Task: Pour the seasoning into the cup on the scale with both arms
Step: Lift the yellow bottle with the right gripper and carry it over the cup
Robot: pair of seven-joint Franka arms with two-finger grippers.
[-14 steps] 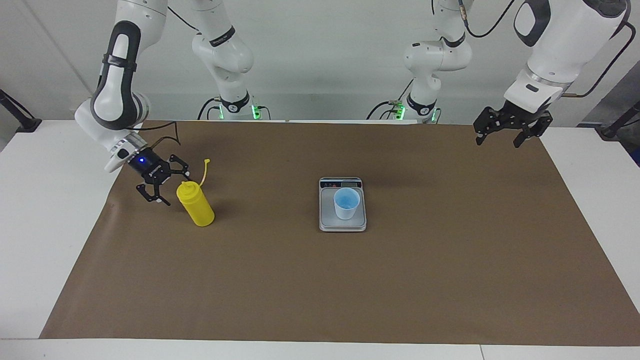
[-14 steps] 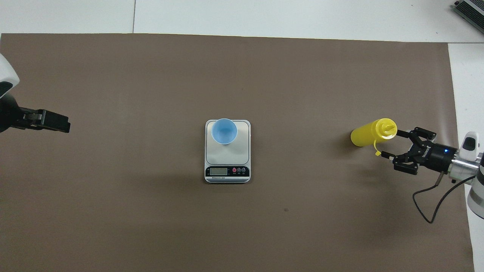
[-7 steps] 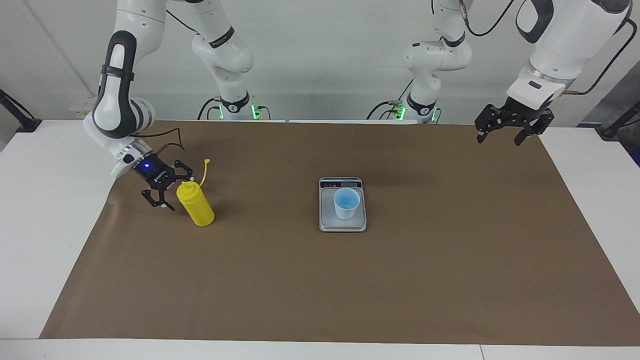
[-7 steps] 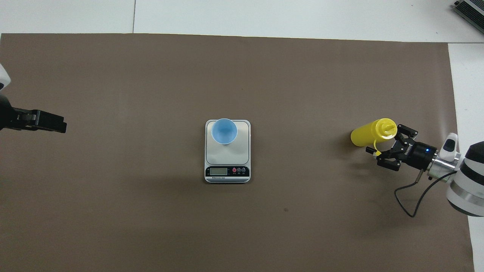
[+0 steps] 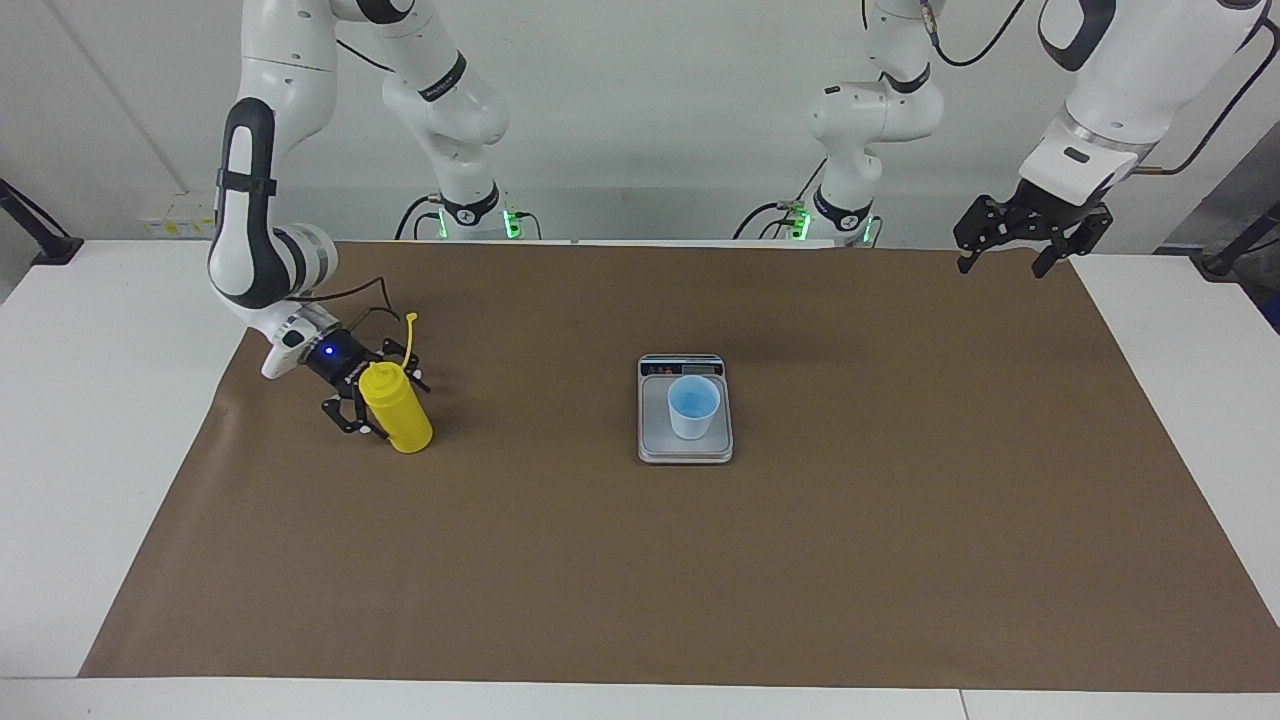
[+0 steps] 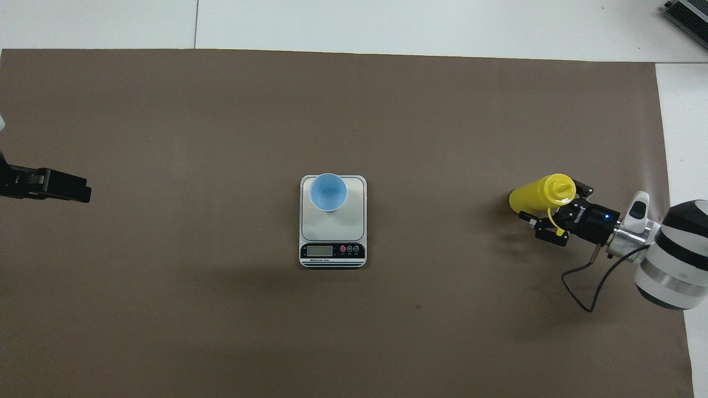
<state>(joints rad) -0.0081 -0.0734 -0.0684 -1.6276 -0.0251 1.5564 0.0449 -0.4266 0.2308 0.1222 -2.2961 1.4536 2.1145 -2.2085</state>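
My gripper will make the strap dangle along when it lifts the yellow seasoning bottle, because the cap strap (image 6: 551, 219), its tip loose (image 6: 560, 232), is joined to the bottle at the lid.
The yellow seasoning bottle (image 5: 398, 410) (image 6: 535, 195) stands on the brown mat toward the right arm's end, its cap strap sticking up. My right gripper (image 5: 378, 402) (image 6: 555, 205) is low beside it, open, with a finger on either side of the bottle's middle, below the cap. The light-blue cup (image 5: 693, 407) (image 6: 328, 192) stands on the silver scale (image 5: 652, 440) (image 6: 348, 221) at mid-table, display strip toward the robots. My left gripper (image 5: 1003, 262) (image 6: 83, 193) hangs open and empty, raised over the mat's edge at the left arm's end.
A brown mat (image 5: 700, 580) covers most of the white table (image 5: 90, 450). A black cable (image 6: 586, 287) loops from the right wrist down over the mat. The arms' bases stand along the robots' edge.
My right gripper has dropped and slid in from beside the bottle's top until its open fingers straddle the bottle. My left gripper has drifted slightly up and outward.
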